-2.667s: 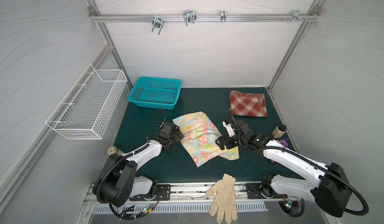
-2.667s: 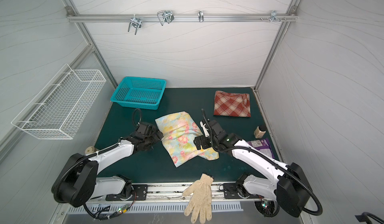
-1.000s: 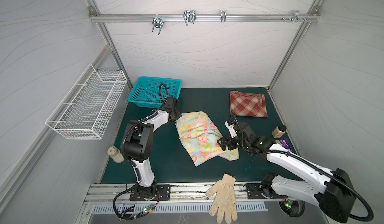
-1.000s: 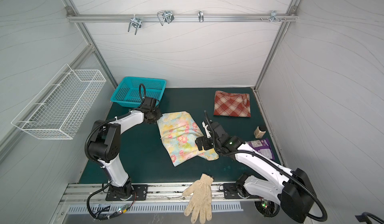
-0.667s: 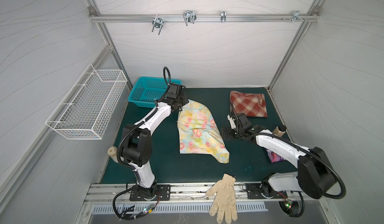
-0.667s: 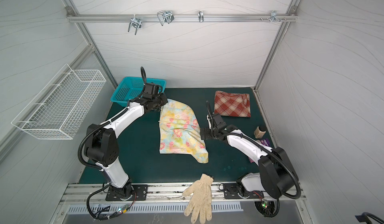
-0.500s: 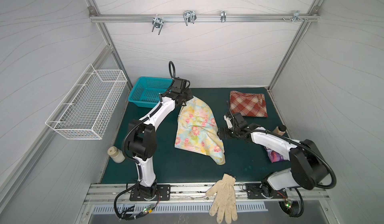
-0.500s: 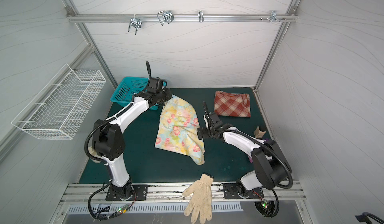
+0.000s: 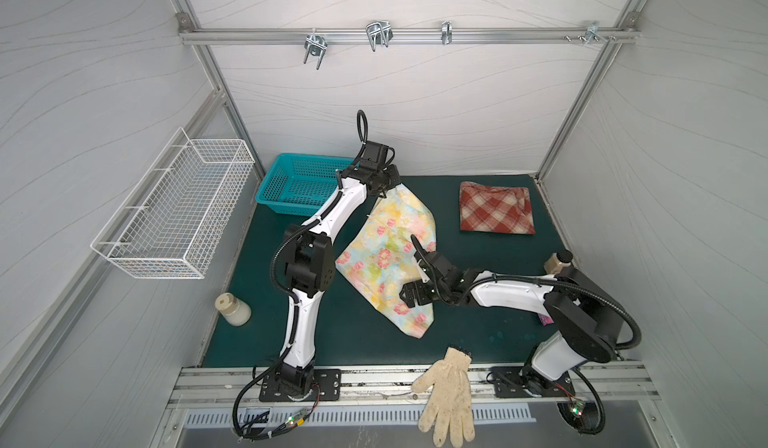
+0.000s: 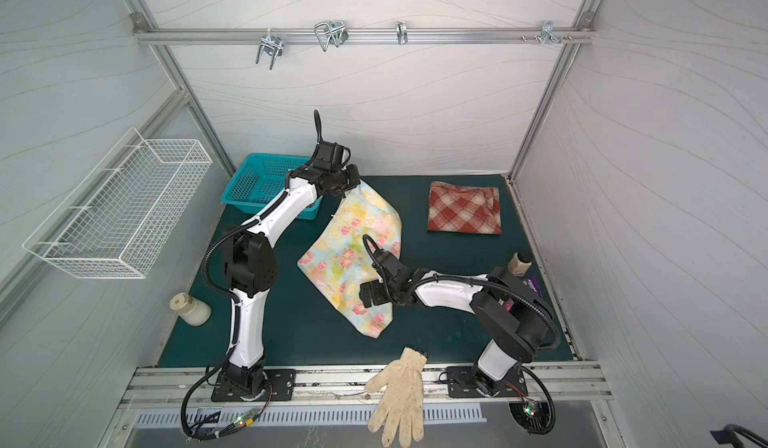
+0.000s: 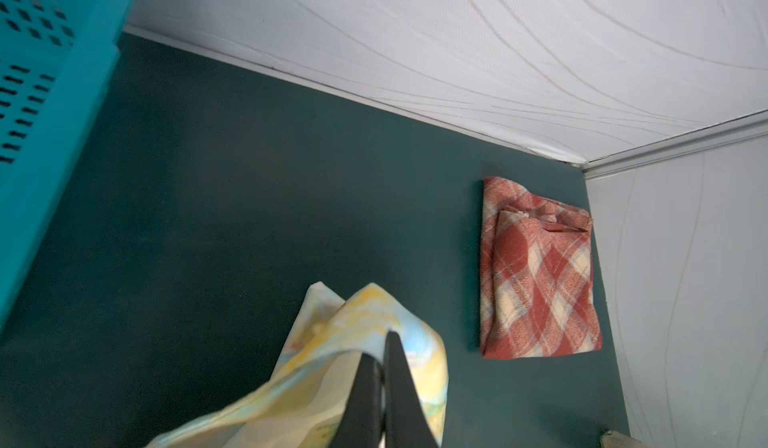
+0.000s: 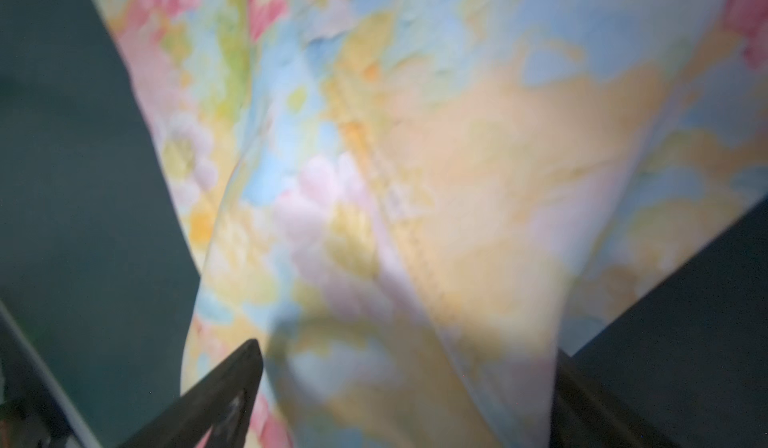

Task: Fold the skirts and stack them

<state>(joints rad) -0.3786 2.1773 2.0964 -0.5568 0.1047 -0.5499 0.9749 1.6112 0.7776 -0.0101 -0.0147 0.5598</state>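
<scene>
The floral skirt lies slanted (image 9: 386, 244) across the mat, so the robot's right gripper should move to its edge (image 9: 432, 220) nearest the plaid skirt and help set it straight before folding.
The floral skirt (image 9: 384, 259) (image 10: 347, 254) hangs slanted from the back of the mat down to near its front edge. My left gripper (image 9: 388, 185) (image 10: 348, 187) (image 11: 384, 352) is shut on its upper corner, held up beside the teal basket. Near the skirt's lower right edge my right gripper (image 9: 415, 284) (image 10: 372, 286) (image 12: 407, 383) stands open, with floral cloth bulging blurred between its wide jaws. The plaid skirt (image 9: 496, 210) (image 10: 463, 210) (image 11: 540, 271) lies folded at the back right corner, apart from both grippers.
A teal basket (image 9: 301, 184) stands at the back left and a white wire basket (image 9: 178, 213) hangs on the left wall. A cream glove (image 9: 449, 396) lies over the front rail. A pale jar (image 9: 232, 308) sits left, a small bottle (image 9: 557, 261) right.
My left gripper has carried the floral skirt's corner up and toward the back, so the cloth now hangs slanted. My right gripper has moved in over the skirt's lower right part.
</scene>
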